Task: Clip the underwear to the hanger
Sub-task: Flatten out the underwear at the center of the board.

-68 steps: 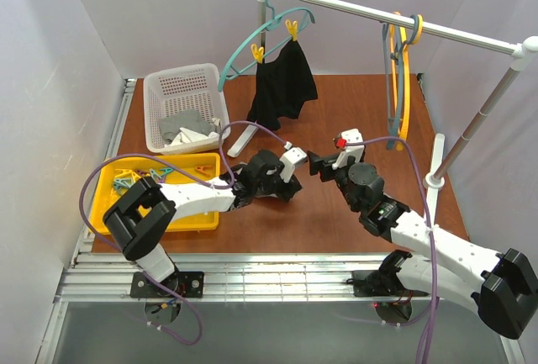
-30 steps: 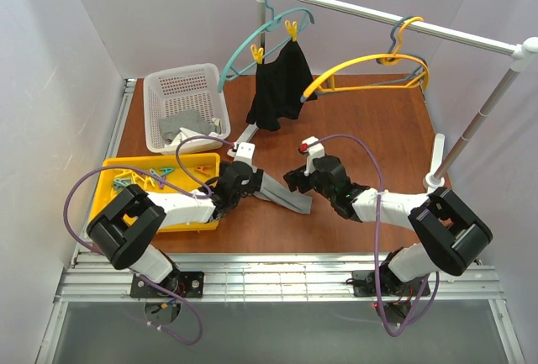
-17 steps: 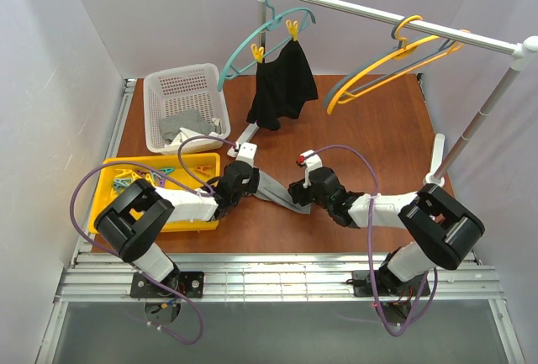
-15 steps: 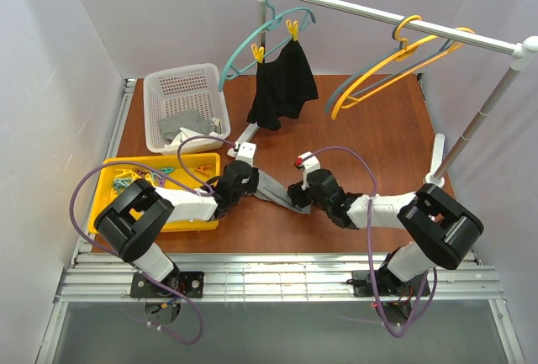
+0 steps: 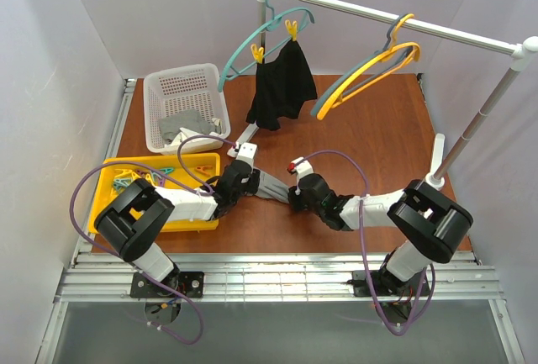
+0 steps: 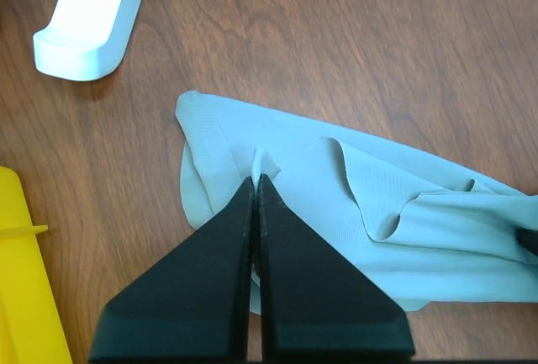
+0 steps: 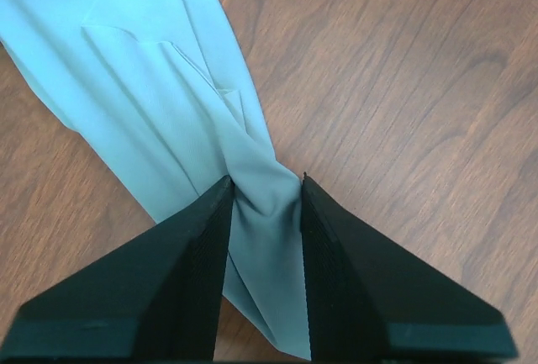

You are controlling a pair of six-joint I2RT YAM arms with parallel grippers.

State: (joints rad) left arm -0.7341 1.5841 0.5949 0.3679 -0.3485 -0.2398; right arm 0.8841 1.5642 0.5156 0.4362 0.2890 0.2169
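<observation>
My right gripper is holding a bunched fold of the underwear (image 7: 266,192), so it should let go while my left gripper raises the underwear's pinched fold (image 6: 261,162) and puts the underwear down wider.
The grey underwear (image 5: 273,186) lies loosely folded and rumpled on the brown table between my two grippers. My left gripper (image 5: 250,181) sits at the garment's left end, and in the left wrist view the left gripper (image 6: 255,179) is shut on a small pinched ridge of the underwear (image 6: 378,213). At the right end is my right gripper (image 5: 294,193). In the right wrist view the right gripper (image 7: 265,182) has its jaws narrowed onto a bunched fold of the underwear (image 7: 151,87), both pads touching cloth. The yellow-orange hanger (image 5: 370,70) hangs tilted on the rail, far from both grippers.
A white basket (image 5: 160,95) holding grey cloth stands at the back left. A yellow tray (image 5: 118,213) of clips sits beside the left arm. A teal hanger (image 5: 252,40) with yellow clips carries a black garment (image 5: 282,87). The rack's white foot (image 6: 92,19) lies close by.
Both grippers have closed on the underwear, the left one fully. The right gripper came down and left onto the cloth. The yellow-orange hanger keeps swinging on the rail.
</observation>
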